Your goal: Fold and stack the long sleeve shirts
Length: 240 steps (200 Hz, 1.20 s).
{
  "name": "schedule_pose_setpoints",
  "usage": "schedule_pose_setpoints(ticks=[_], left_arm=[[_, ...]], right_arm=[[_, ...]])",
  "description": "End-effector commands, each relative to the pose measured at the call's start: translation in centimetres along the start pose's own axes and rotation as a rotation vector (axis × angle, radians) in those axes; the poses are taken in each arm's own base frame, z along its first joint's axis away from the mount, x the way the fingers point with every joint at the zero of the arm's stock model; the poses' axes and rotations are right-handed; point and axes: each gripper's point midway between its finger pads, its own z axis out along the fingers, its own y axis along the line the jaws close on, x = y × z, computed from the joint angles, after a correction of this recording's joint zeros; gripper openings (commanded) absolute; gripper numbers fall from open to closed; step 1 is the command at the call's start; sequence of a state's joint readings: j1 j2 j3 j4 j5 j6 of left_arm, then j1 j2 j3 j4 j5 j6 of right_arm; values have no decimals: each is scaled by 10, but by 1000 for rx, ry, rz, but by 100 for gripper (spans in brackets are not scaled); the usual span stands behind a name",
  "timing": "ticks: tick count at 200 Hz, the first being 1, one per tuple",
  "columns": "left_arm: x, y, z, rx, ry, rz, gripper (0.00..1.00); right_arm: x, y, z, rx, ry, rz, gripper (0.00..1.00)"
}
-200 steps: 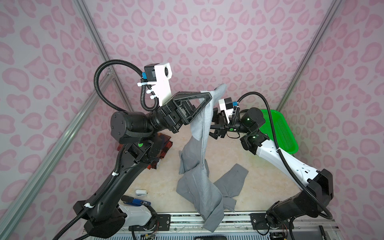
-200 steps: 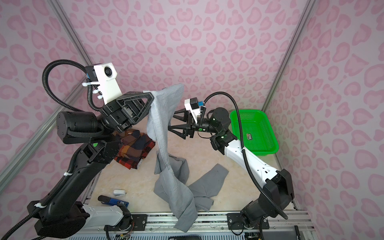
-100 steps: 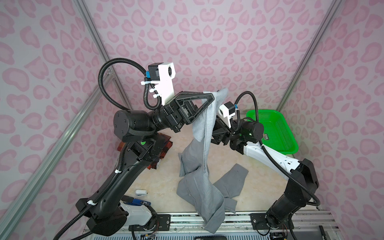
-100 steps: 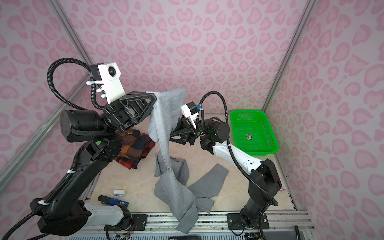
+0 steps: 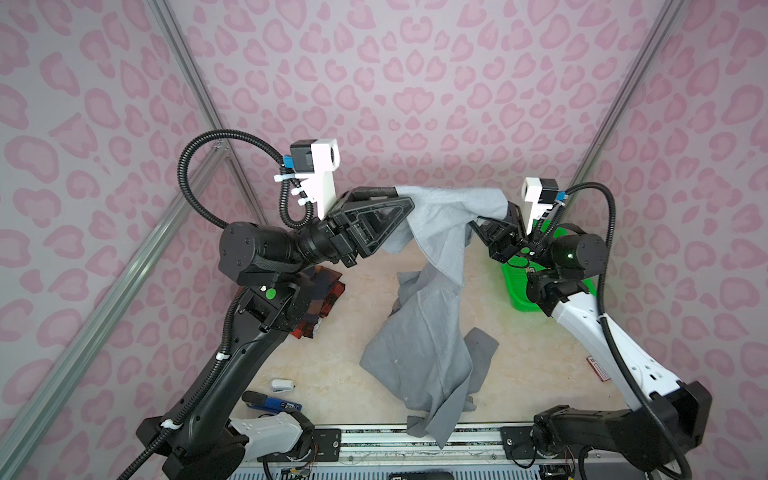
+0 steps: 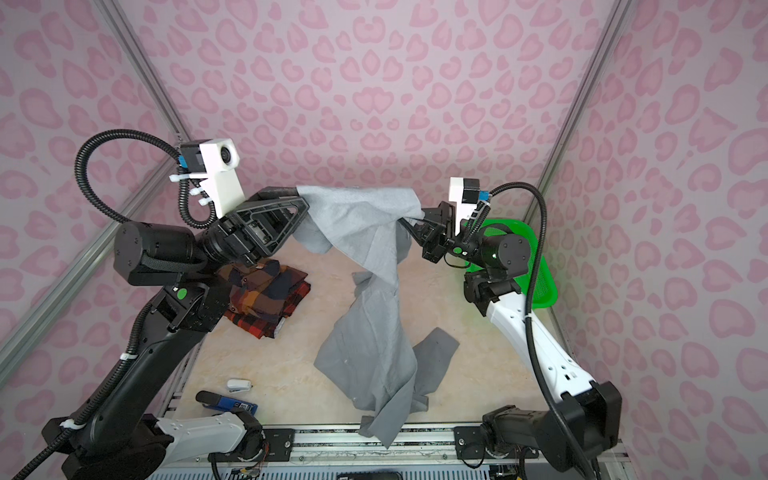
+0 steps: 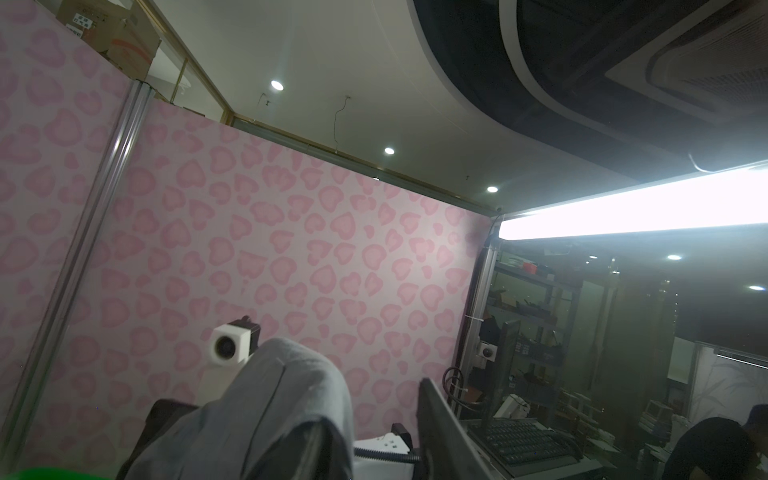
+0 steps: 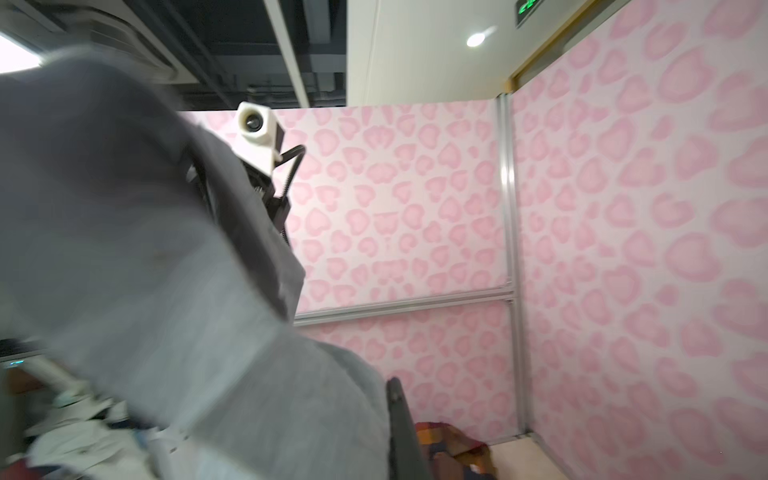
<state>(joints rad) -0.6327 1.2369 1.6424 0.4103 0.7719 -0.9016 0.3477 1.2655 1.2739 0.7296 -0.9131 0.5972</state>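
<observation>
The gray shirt's middle (image 5: 444, 276) is hanging twisted, so I should hold the shirt up toward the green basket with my right gripper while my left gripper reaches for the lower cloth (image 5: 420, 352).
The gray long sleeve shirt (image 5: 428, 332) (image 6: 374, 332) hangs in the air between both grippers, its tail trailing over the table's front edge. My left gripper (image 5: 405, 199) (image 6: 305, 199) stands open at the shirt's upper left corner. In the left wrist view the cloth (image 7: 282, 399) drapes over one finger, and the other finger (image 7: 432, 415) stands apart. My right gripper (image 5: 494, 216) (image 6: 415, 220) is shut on the shirt's upper right corner (image 8: 166, 291). The plaid shirt (image 5: 324, 291) (image 6: 266, 295) (image 8: 453, 449) lies folded at the left, partly under the left arm.
A green mesh basket (image 5: 515, 291) (image 6: 540, 282) sits at the right, behind the right arm. A small white object (image 5: 282, 385) and a blue one (image 5: 270, 403) lie near the front left corner. Pink patterned walls enclose the table.
The right gripper shut on the gray shirt and drew back to the right, stretching the top edge between the arms. The left gripper's jaws have opened.
</observation>
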Motion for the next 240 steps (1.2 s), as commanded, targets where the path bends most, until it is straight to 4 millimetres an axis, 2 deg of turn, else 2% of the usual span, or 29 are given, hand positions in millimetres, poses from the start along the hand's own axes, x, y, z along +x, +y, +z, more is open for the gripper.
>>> schedule_pose_setpoints(ticks=[1,23,49,68,77,91,97,115,143,144,148,163,183,218,231,240], left_arm=[[20,26,-7,-114,57,58,60],[44,51,-21,-235,120,81,87],[77,72,-38,-366,231,154,93],[105,93,-57,-474,318,197,99],[124,106,-67,-510,362,186,100],[152,130,-84,-580,442,177,100],[169,149,-98,-628,476,142,99],[189,169,-116,-674,491,146,98],[218,178,-121,-638,570,117,99],[220,178,-122,-633,574,115,99],[227,177,-119,-614,591,109,99],[255,174,-107,-570,662,93,100],[298,166,-90,-533,787,108,94],[344,162,-85,-605,873,172,96],[362,160,-83,-664,896,222,100],[376,159,-77,-702,917,241,98]], right_arm=[[42,-82,-28,475,199,-75,0],[28,-115,-59,683,150,-32,0],[17,-133,-86,858,127,-9,0],[7,-131,-90,898,124,-10,0],[2,-126,-88,890,125,-9,0],[-2,-122,-88,886,122,3,0],[-4,-118,-86,870,121,7,0],[-9,-107,-83,834,114,34,0],[-12,-100,-83,832,137,49,0],[-19,-97,-81,827,127,42,0],[-25,-95,-79,821,121,37,0],[-26,-101,-79,854,139,44,0],[-29,-106,-77,881,154,54,0],[-34,-102,-74,906,159,36,0],[-36,-100,-73,924,181,25,0],[-37,-99,-72,942,194,13,0]])
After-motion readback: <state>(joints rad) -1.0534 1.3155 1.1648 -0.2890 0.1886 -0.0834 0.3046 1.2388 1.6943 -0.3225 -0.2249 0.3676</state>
